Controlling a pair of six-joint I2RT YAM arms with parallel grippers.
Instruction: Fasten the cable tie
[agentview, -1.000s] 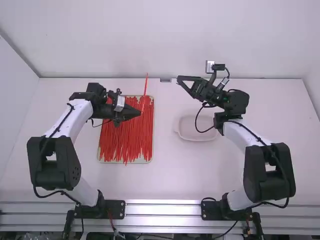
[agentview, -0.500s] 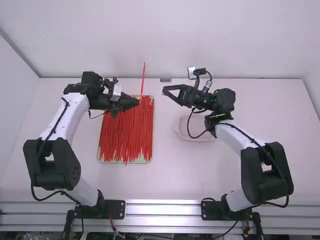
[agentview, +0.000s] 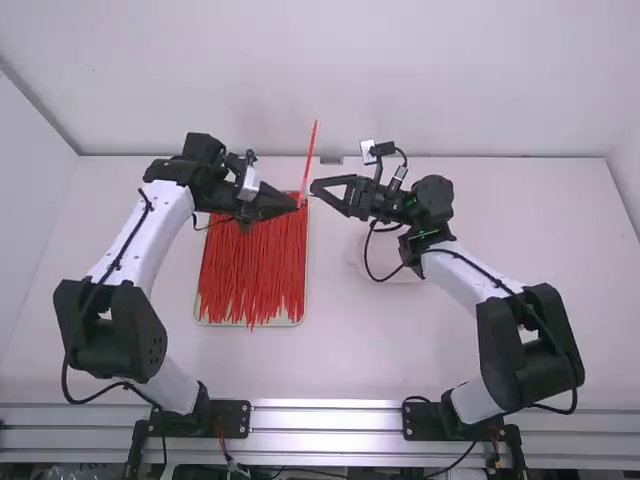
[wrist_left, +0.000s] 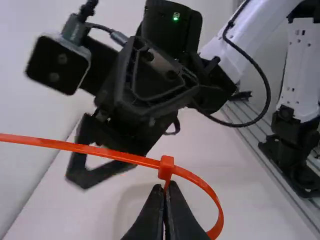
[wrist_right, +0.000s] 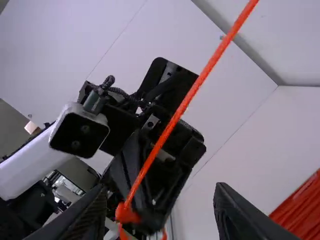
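My gripper will carry the cable tie to the bowl, and the cable tie's loop will stay closed because the cable tie's strap runs through its head (wrist_right: 127, 213).
My left gripper (agentview: 292, 203) is shut on the head of a red cable tie (agentview: 310, 160) held above the tray's far right corner. Its strap points up and away. In the left wrist view the fingers (wrist_left: 150, 212) pinch just under the tie's square head (wrist_left: 166, 167); the strap runs off to one side and curls into a loop on the other. My right gripper (agentview: 321, 191) faces it from the right, close by and open, with nothing between its fingers (wrist_right: 240, 215). The right wrist view looks at the left gripper (wrist_right: 155, 185) and the tie's strap (wrist_right: 185, 105).
A tray (agentview: 301, 322) piled with dozens of red cable ties (agentview: 250, 270) lies under the left arm. A shallow white bowl (agentview: 385, 265) sits on the table below the right arm. The table's right and front areas are bare.
The left gripper carried the tie rightward toward the middle, and the strap now leans right. The right gripper swung left until it nearly meets the left one.
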